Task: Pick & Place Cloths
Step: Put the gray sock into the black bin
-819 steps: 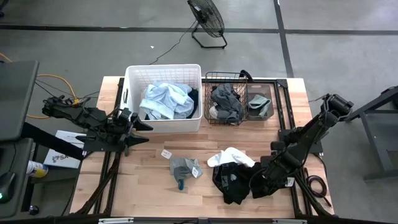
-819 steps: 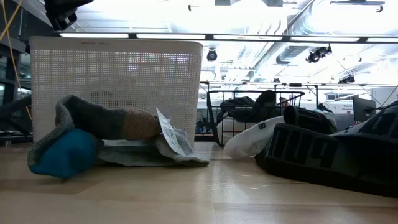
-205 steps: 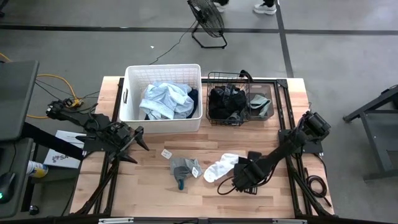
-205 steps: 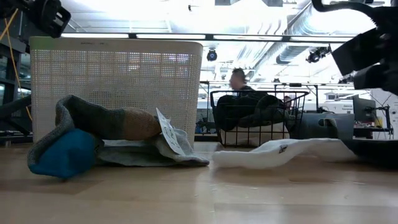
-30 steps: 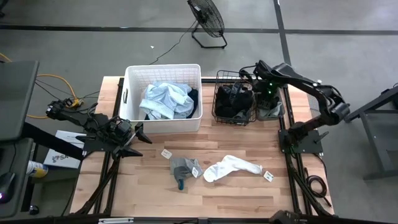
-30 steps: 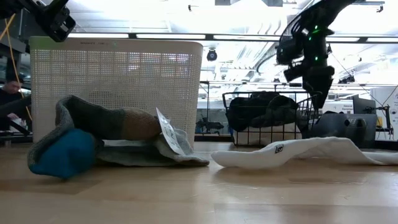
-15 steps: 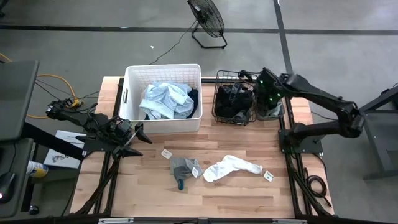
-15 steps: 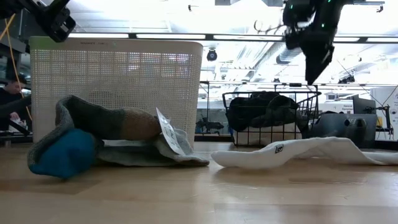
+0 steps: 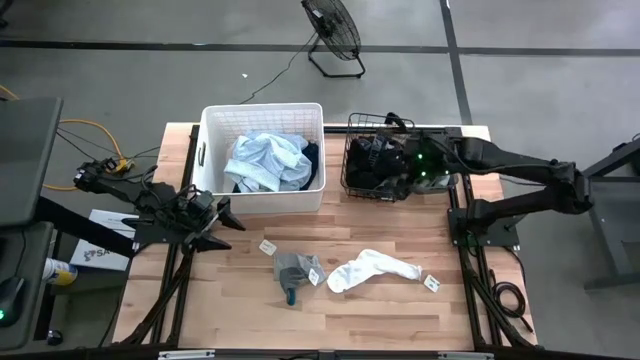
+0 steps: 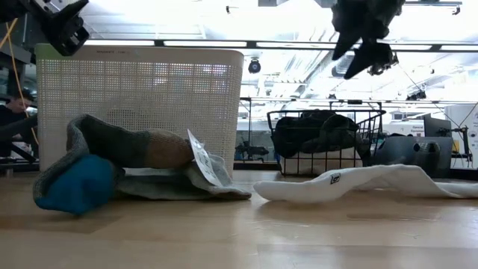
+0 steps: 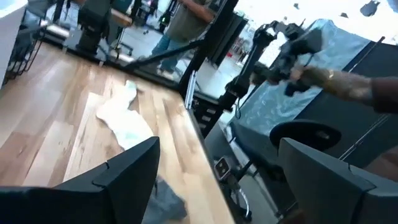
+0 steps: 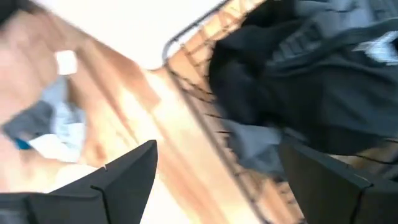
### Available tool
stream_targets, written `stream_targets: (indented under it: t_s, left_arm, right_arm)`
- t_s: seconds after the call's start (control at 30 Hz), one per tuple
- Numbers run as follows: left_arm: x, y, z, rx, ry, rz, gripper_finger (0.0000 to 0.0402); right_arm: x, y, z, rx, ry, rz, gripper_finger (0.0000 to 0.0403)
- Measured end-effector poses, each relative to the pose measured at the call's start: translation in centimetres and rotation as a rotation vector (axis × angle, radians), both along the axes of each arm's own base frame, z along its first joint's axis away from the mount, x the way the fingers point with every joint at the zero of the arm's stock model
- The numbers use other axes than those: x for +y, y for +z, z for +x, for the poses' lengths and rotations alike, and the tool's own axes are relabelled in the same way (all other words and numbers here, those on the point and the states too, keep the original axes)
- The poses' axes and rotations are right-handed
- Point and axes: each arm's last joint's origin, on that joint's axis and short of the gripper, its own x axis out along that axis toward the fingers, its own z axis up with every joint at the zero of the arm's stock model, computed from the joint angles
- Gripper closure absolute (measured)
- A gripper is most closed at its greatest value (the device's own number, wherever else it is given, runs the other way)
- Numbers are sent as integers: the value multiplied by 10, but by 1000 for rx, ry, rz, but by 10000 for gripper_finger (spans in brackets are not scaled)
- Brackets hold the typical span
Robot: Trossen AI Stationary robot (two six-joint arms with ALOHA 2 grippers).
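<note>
I should keep reaching for the grey and blue cloth until the fingers are on both sides of its grey edge, because open wood leads from my open left gripper to the cloth.
Two cloths lie flat on the wooden table: a white sock and, to its left, a grey and blue one. A light blue cloth fills the white tub. Dark cloths are heaped in the black wire basket. My right gripper hangs open, high above the basket, tipped downward and holding nothing. My left gripper waits open at the table's left, in front of the tub, pointing level.
Small white tags lie loose on the wood. A floor fan stands beyond the far edge. Bare wood stretches between the basket and the white sock. A person shows in the room behind the left side.
My right gripper has risen well above the basket and swung toward the table's left over it, rolling and tipping as it went, its fingers opening. A black cloth has gone into the grey bin beside the basket, and my left arm has moved only a little.
</note>
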Motion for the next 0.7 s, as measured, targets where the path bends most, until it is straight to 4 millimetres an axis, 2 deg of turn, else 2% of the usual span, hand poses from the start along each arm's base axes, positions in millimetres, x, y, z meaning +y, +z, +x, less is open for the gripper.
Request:
stream_targets:
  t_s: [0.27,0.7]
  left_arm:
    - [-6,-17,16,157,5,126,78]
    - [-19,-50,51,392,0,285,78]
  right_arm:
    - [36,4,11,-74,-6,26,76]
    - [86,4,10,-88,93,2,76]
